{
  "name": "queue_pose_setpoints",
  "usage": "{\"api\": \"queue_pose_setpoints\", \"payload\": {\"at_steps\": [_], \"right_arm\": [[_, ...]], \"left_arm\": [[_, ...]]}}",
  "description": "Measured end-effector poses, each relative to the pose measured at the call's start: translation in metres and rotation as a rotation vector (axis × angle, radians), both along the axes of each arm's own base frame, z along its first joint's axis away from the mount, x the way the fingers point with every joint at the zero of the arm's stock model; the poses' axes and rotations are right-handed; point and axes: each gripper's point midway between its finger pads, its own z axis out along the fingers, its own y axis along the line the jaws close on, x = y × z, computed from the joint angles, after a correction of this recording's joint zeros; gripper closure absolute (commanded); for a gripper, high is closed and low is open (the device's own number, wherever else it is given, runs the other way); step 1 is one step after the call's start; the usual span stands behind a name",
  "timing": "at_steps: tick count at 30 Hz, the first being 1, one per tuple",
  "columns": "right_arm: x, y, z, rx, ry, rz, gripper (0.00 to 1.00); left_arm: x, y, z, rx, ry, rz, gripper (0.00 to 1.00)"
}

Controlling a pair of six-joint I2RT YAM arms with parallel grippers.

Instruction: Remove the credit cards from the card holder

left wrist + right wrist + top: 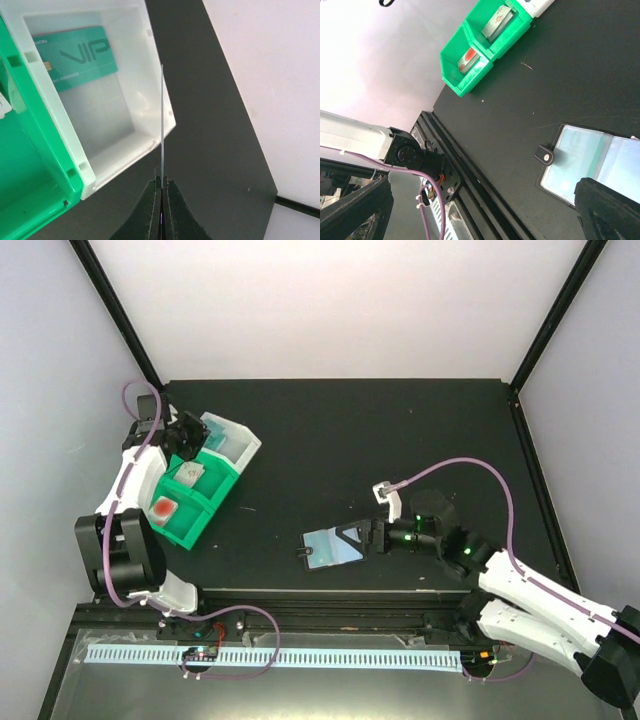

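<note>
My left gripper is holding the thin card [162, 110] upright in its fingers next to the open white bin. It should now move inward and let go of the card over the teal card [80, 56].
The black card holder [335, 547] lies open on the table, its pale blue clear pockets [575, 155] facing up. My right gripper [378, 537] is open at its right edge, and one dark finger [607, 210] reaches over the pockets. My left gripper [161, 181] is shut on a thin credit card [162, 125] seen edge-on, just off the corner of the white bin [125, 150]. A teal card [75, 57] lies inside that bin. In the green bins [205, 510] lie a card with a red mark [468, 57] and a pale card [497, 22].
The green and white bins stand together at the table's left, close to the left wall. The holder's snap tab [545, 156] sticks out toward the table's left [470, 170]. Black frame posts rise at the back corners.
</note>
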Motion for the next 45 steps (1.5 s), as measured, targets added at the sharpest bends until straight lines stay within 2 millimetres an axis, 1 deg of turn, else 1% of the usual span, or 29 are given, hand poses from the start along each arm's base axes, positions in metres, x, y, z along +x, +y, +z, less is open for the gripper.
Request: {"api": "queue_pose_setpoints", "payload": {"at_steps": [3,8,11,19,22,25,30,35,41,45], "right_arm": [[0.002,0.002,-0.001,-0.008,0.009,0.001,0.0],[0.007,0.006,0.0,-0.013,0.017,0.001,0.0],[0.009,0.008,-0.004,-0.02,0.027,0.003,0.0],[0.011,0.013,-0.018,-0.048,0.069,0.013,0.0],[0.013,0.013,-0.02,-0.053,0.072,0.009,0.0],[0.014,0.013,-0.017,-0.05,0.067,0.007,0.0],[0.015,0.014,-0.016,-0.049,0.064,0.007,0.0],[0.017,0.015,-0.024,-0.069,0.082,0.005,0.0],[0.018,0.014,-0.026,-0.074,0.078,0.005,0.0],[0.019,0.014,-0.025,-0.075,0.072,0.007,0.0]], "left_arm": [[0.005,0.006,-0.009,-0.003,0.048,0.02,0.98],[0.013,0.011,-0.03,-0.012,0.129,0.034,0.98],[0.021,0.015,-0.042,-0.016,0.165,0.037,0.98],[0.043,0.03,-0.059,-0.02,0.194,0.057,0.98],[0.049,0.034,-0.066,-0.024,0.201,0.06,0.99],[0.052,0.034,-0.075,-0.028,0.215,0.059,0.98],[0.054,0.035,-0.082,-0.03,0.227,0.057,0.99],[0.063,0.038,-0.081,-0.027,0.218,0.056,0.98],[0.064,0.041,-0.089,-0.027,0.234,0.056,0.98],[0.065,0.042,-0.093,-0.021,0.24,0.052,0.94]]}}
